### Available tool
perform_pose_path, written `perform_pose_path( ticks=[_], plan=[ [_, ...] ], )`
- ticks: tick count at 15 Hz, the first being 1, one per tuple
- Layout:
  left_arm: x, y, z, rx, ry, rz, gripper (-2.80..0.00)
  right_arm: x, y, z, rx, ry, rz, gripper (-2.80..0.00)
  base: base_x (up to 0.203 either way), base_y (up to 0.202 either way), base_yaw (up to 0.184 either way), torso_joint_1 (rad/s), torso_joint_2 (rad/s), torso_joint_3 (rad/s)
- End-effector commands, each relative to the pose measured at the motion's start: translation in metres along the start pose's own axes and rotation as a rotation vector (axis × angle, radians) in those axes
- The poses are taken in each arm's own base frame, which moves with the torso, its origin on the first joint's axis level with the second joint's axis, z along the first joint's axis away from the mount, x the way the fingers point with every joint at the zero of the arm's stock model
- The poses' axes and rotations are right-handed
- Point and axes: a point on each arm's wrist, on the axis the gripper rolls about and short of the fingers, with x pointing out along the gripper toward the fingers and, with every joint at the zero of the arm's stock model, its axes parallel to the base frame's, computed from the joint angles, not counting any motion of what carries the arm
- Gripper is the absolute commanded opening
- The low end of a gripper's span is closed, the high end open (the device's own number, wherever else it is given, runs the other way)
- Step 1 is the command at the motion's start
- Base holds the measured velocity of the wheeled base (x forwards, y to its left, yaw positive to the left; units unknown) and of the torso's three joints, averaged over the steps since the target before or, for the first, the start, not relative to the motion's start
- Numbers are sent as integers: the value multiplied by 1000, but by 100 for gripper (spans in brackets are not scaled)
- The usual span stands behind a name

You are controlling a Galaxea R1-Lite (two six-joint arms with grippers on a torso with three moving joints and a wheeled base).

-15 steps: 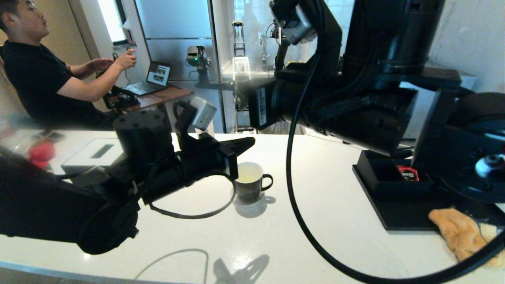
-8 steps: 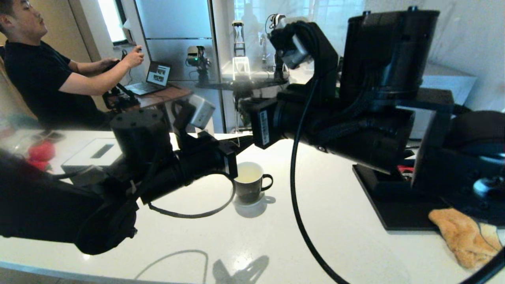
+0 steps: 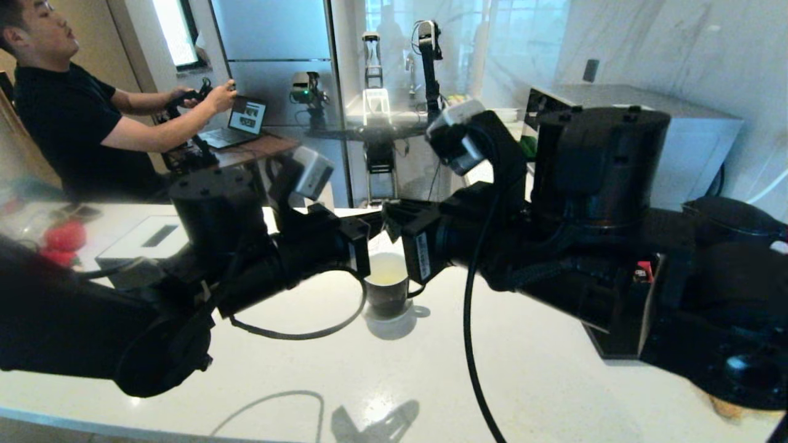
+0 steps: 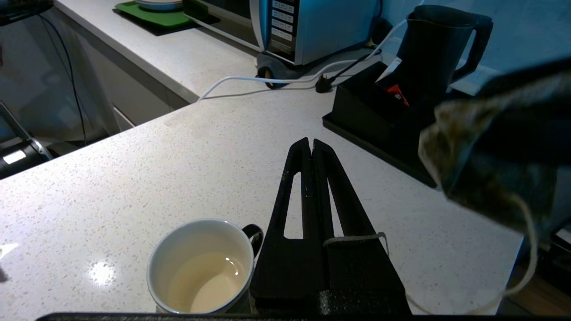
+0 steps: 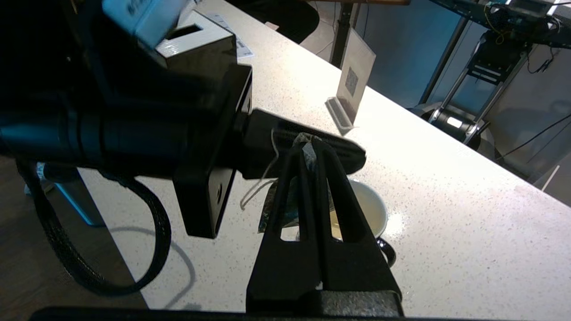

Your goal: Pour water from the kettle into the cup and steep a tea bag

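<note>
The robot's left gripper holds the string (image 5: 244, 201), so the right gripper should keep pulling the tea bag (image 5: 268, 208) down until it hangs clear of the left gripper's fingers, and then let it go.
The cup (image 3: 388, 289), black with a white inside, stands mid-counter and holds pale yellow liquid (image 4: 200, 272). My right gripper (image 5: 312, 145) is shut on the top of the tea bag (image 4: 486, 165), which hangs just above the cup's (image 5: 372, 209) near rim. My left gripper (image 4: 311, 141) is level beside the cup, shut, and the bag's string (image 4: 352, 239) comes out between its fingers and drapes over one of them. In the head view both grippers meet over the cup, right (image 3: 391, 214) against left (image 3: 369, 224). The black kettle (image 4: 435, 49) stands on the black tray.
A black tray (image 4: 370, 116) with a red sachet (image 3: 643, 271) sits at the right, and a microwave (image 4: 312, 26) and white cable (image 4: 250, 82) lie beyond it. A white box (image 3: 148, 237) is at the left, and a small sign stand (image 5: 352, 89) is at the counter's far edge.
My right arm has come nearly straight down from high above the counter, bringing the tea bag over the cup. The left arm and the cup have stayed put.
</note>
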Motion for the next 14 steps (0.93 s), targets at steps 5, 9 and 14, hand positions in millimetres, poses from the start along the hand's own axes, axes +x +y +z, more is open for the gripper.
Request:
perform_pose_path(
  ticks=[5,9,14],
  plan=[
    [1,-4,1,1,-6,-14,-280,8,5,-36,-1,41,9,-280,0,0,0,0,0,0],
    [1,-6,0,-6,-3,-16,-280,13,7,-45,4,47,11,-280,0,0,0,0,0,0],
    [0,-6,-2,-14,2,-14,-280,11,7,-55,1,70,13,-280,0,0,0,0,0,0]
  ],
)
